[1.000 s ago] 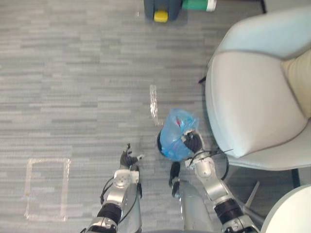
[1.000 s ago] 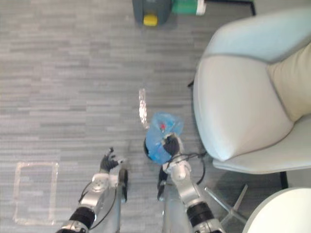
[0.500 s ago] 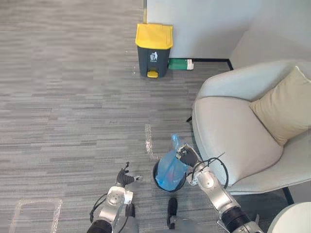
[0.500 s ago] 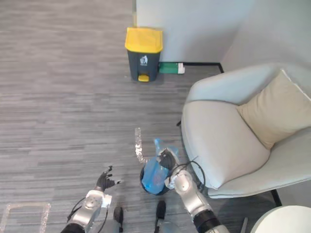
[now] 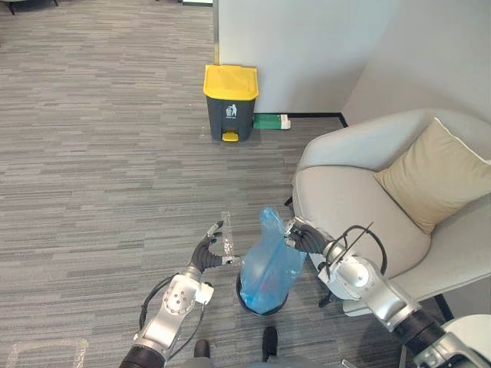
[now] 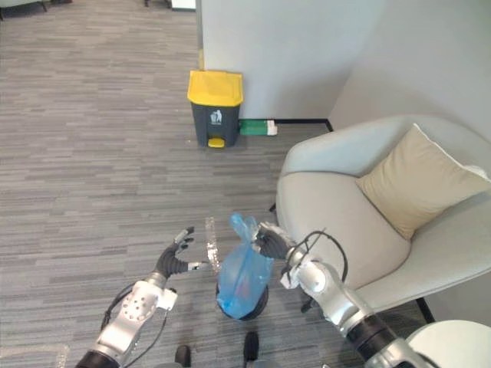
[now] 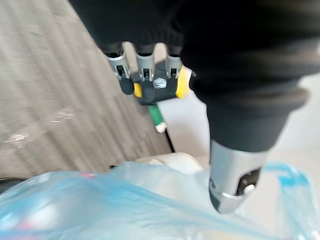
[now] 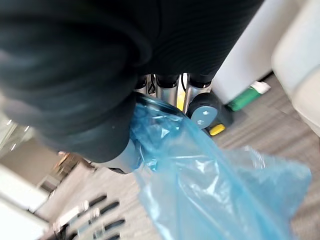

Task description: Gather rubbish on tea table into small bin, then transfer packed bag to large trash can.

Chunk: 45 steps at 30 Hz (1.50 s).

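My left gripper is going to carry the blue plastic bag (image 5: 268, 276). The bag will sag below the gripper and hold its rubbish, because rubbish bulges below the gathered film (image 5: 271, 222).
A blue plastic bag (image 5: 267, 264) with rubbish inside hangs halfway out of a small dark bin (image 5: 249, 296) on the floor. My right hand (image 5: 302, 237) is shut on the bag's gathered top and holds it up; the right wrist view shows the blue film (image 8: 200, 190) pinched under its fingers. My left hand (image 5: 207, 250) hovers open just left of the bag, fingers spread, touching nothing. A large dark trash can with a yellow lid (image 5: 231, 101) stands far ahead against the wall.
A pale grey armchair (image 5: 360, 207) with a beige cushion (image 5: 430, 175) stands close on the right of the bin. A green box (image 5: 269, 121) lies by the wall beside the large can. Grey plank floor stretches open to the left and ahead.
The camera has tilted up, bringing the wall and large can into view. My right hand has lifted the bag higher out of the small bin. My left hand rose beside it.
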Tool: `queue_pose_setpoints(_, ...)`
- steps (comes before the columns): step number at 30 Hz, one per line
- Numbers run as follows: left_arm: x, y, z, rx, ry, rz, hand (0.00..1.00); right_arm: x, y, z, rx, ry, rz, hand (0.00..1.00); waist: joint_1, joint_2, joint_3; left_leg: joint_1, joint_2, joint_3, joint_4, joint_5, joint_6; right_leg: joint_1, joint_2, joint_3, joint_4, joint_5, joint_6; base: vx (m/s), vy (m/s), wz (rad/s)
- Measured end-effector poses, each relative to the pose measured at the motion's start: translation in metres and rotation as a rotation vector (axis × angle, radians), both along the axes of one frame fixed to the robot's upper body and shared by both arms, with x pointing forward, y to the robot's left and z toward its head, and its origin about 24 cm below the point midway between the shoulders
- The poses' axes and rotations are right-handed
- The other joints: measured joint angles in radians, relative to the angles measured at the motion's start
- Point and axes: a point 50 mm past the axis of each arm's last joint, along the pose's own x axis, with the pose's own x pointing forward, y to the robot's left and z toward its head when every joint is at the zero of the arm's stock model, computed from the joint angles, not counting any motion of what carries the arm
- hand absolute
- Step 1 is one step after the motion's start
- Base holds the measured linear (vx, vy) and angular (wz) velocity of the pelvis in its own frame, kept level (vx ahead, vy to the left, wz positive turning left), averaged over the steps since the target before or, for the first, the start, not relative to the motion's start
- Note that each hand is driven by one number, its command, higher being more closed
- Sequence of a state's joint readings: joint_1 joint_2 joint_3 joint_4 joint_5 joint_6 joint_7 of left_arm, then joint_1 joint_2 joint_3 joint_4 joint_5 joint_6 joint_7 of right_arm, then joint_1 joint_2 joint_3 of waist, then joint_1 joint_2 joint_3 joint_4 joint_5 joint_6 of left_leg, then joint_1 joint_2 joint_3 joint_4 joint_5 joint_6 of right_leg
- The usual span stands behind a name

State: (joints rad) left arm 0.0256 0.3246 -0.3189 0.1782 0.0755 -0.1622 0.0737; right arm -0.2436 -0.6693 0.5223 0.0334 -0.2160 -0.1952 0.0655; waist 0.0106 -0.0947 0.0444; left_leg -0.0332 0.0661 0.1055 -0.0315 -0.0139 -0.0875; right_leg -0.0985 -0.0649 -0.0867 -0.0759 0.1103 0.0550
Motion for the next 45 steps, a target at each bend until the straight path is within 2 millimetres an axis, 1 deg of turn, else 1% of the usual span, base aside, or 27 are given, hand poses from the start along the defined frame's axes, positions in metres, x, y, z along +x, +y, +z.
queue_pose_setpoints(3,0.009,0.003,0.011,0.043,-0.048,-0.043,0.0,0.006,0.003,0.021,-0.027,-0.087,0.061,1.0,-0.004,-0.002,-0.004,0.01,-0.004,0.001,0.0,0.0,0.0,0.01,0.0,0.009,-0.001,0.001,0.0,0.04,0.015,0.0)
queue_pose_setpoints(7,0.021,0.007,0.03,0.101,-0.126,-0.097,0.0,0.006,0.006,0.037,-0.083,-0.154,0.134,1.0,-0.006,-0.006,-0.009,0.022,-0.003,0.0,0.0,-0.004,0.005,0.027,-0.002,0.019,-0.011,0.001,-0.001,0.0,0.0,0.0)
queue_pose_setpoints(8,0.025,0.008,0.038,0.133,-0.159,-0.127,0.0,0.004,0.009,0.043,-0.089,-0.18,0.161,1.0,-0.008,-0.01,-0.016,0.023,-0.002,0.003,-0.001,-0.004,0.005,0.026,-0.002,0.023,-0.011,0.001,-0.001,-0.02,-0.009,-0.04)
queue_pose_setpoints(10,0.028,0.007,0.043,0.154,-0.179,-0.155,0.0,0.004,0.01,0.047,-0.086,-0.198,0.176,1.0,-0.01,-0.01,-0.023,0.024,-0.002,0.006,-0.001,-0.004,0.005,0.026,-0.002,0.026,-0.011,0.001,-0.001,-0.02,-0.006,-0.05)
queue_pose_setpoints(13,0.033,0.001,0.053,0.194,-0.218,-0.235,0.0,0.007,0.011,0.062,-0.098,-0.271,0.191,1.0,-0.012,-0.008,-0.026,0.033,-0.003,0.022,-0.003,-0.004,0.006,0.027,-0.002,0.043,-0.012,0.003,-0.002,-0.04,-0.002,-0.15)
queue_pose_setpoints(15,0.035,-0.006,0.06,0.216,-0.247,-0.301,0.0,0.004,0.013,0.073,-0.12,-0.325,0.225,1.0,-0.018,-0.008,-0.027,0.034,-0.003,0.022,-0.004,-0.004,0.006,0.027,-0.002,0.044,-0.012,0.004,-0.002,-0.04,-0.006,-0.03)
queue_pose_setpoints(18,0.036,-0.016,0.07,0.228,-0.294,-0.377,0.0,0.0,0.016,0.077,-0.132,-0.362,0.264,1.0,-0.024,-0.008,-0.032,0.035,-0.002,0.023,-0.007,-0.004,0.005,0.026,0.0,0.045,-0.012,0.003,-0.002,0.0,0.0,0.0)
queue_pose_setpoints(21,0.037,-0.022,0.074,0.27,-0.316,-0.446,0.0,0.001,0.019,0.08,-0.139,-0.383,0.274,1.0,-0.027,-0.006,-0.036,0.037,-0.004,0.028,-0.011,-0.003,0.005,0.023,0.0,0.05,-0.012,0.003,-0.002,-0.01,-0.004,-0.04)
queue_pose_setpoints(25,0.035,-0.028,0.075,0.346,-0.327,-0.531,0.0,0.001,0.024,0.083,-0.163,-0.422,0.3,1.0,-0.027,-0.006,-0.042,0.042,-0.006,0.039,-0.02,-0.002,0.004,0.019,0.002,0.057,-0.012,0.003,-0.002,0.01,0.002,-0.07)
queue_pose_setpoints(27,0.034,-0.033,0.076,0.373,-0.339,-0.58,0.0,0.002,0.027,0.087,-0.175,-0.455,0.311,1.0,-0.028,-0.006,-0.044,0.04,-0.008,0.043,-0.021,-0.002,0.004,0.015,0.001,0.06,-0.012,0.004,-0.002,0.0,0.0,-0.04)
queue_pose_setpoints(30,0.03,-0.038,0.073,0.41,-0.348,-0.631,0.0,0.001,0.031,0.089,-0.186,-0.479,0.338,1.0,-0.03,-0.007,-0.048,0.04,-0.008,0.044,-0.021,-0.002,0.004,0.014,0.001,0.06,-0.012,0.004,-0.003,0.0,0.0,0.0)
queue_pose_setpoints(35,0.026,-0.045,0.069,0.46,-0.374,-0.666,0.0,0.002,0.035,0.094,-0.17,-0.511,0.348,1.0,-0.03,-0.007,-0.05,0.041,-0.008,0.045,-0.021,-0.001,0.005,0.014,0.002,0.061,-0.012,0.007,-0.007,-0.01,-0.004,-0.01)
queue_pose_setpoints(37,0.026,-0.049,0.065,0.451,-0.375,-0.659,0.0,0.001,0.038,0.095,-0.152,-0.518,0.352,1.0,-0.029,-0.005,-0.057,0.041,-0.008,0.045,-0.021,-0.001,0.005,0.015,0.002,0.062,-0.012,0.007,-0.008,-0.02,-0.005,0.0)
queue_pose_setpoints(40,0.026,-0.059,0.052,0.451,-0.345,-0.67,0.0,-0.001,0.048,0.1,-0.112,-0.542,0.379,1.0,-0.03,-0.006,-0.062,0.042,-0.008,0.046,-0.021,0.0,0.005,0.015,0.003,0.064,-0.012,0.009,-0.009,-0.01,-0.004,-0.01)
queue_pose_setpoints(45,0.022,-0.075,0.042,0.428,-0.324,-0.692,0.0,-0.005,0.061,0.106,-0.077,-0.567,0.426,1.0,-0.029,-0.007,-0.063,0.052,-0.006,0.048,-0.037,0.009,0.002,0.015,0.007,0.066,-0.012,0.009,-0.01,-0.01,-0.003,0.0)
